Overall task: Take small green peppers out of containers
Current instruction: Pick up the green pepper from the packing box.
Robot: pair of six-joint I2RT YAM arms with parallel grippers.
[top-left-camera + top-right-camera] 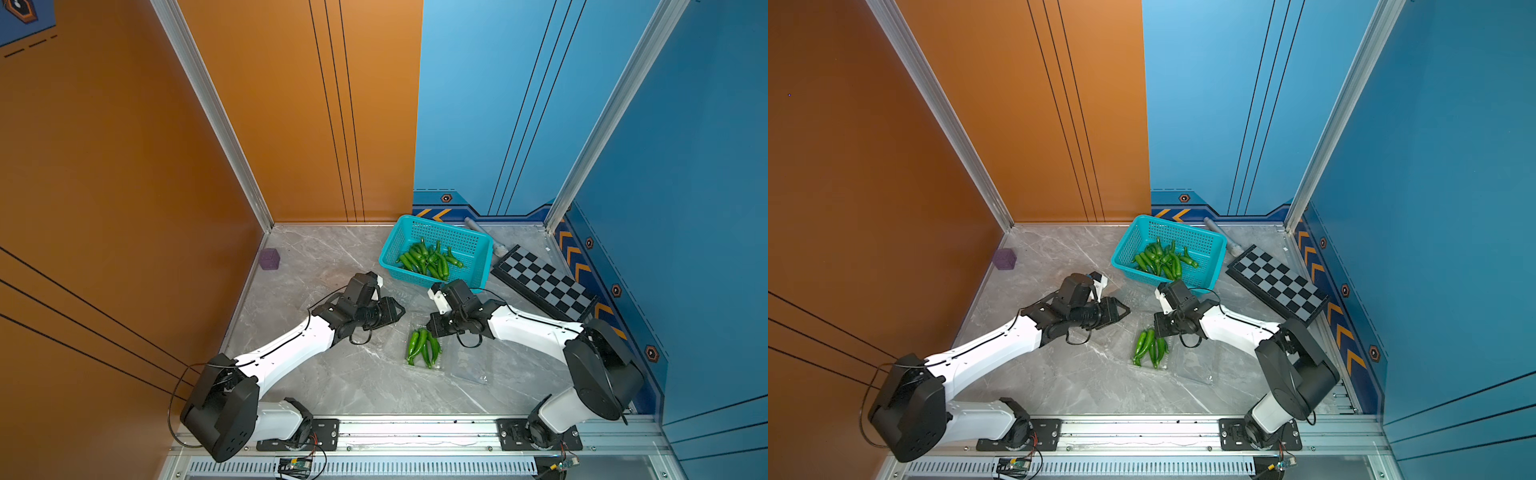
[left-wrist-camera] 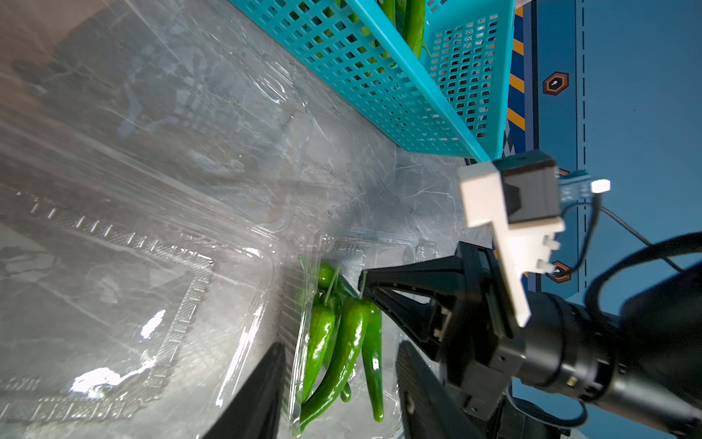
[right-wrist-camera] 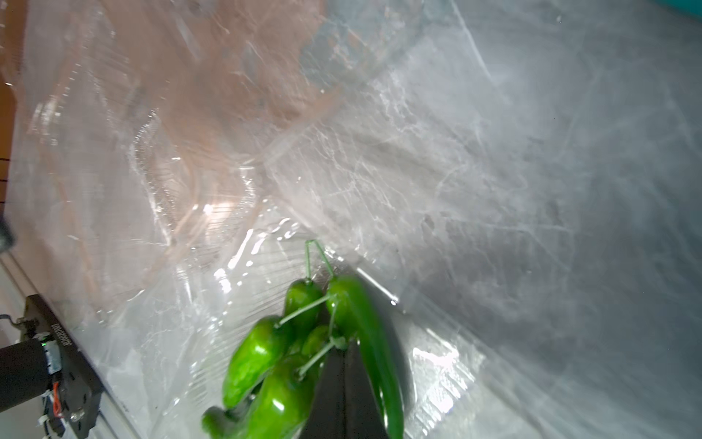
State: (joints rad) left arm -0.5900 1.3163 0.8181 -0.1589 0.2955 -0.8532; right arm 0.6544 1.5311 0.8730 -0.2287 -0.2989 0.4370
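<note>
My right gripper is closed on the top green pepper's stem point(image 3: 317, 357), so I should keep lifting until the pepper is above the teal basket point(image 1: 438, 249), then let it go.
Several small green peppers point(image 1: 422, 347) point(image 1: 1150, 347) lie in an open clear container point(image 1: 440, 365), its lid point(image 1: 471, 368) folded flat to the right. My right gripper point(image 1: 430, 329) point(image 3: 343, 342) is shut, its tips down among the pepper stems point(image 3: 315, 357). Whether a stem is pinched I cannot tell. My left gripper point(image 1: 400, 309) point(image 2: 340, 346) stands open and empty over an empty clear container, its lid open point(image 2: 152, 304) point(image 2: 197, 114), left of the peppers point(image 2: 343, 342). More peppers point(image 1: 428, 259) lie in the teal basket point(image 1: 390, 239).
The teal basket point(image 1: 1123, 241) stands behind both grippers. A folded chessboard point(image 1: 544, 282) and a grey cylinder point(image 1: 484, 235) lie at the back right. A purple cube point(image 1: 269, 259) sits by the left wall. The two arms reach in from the front rail.
</note>
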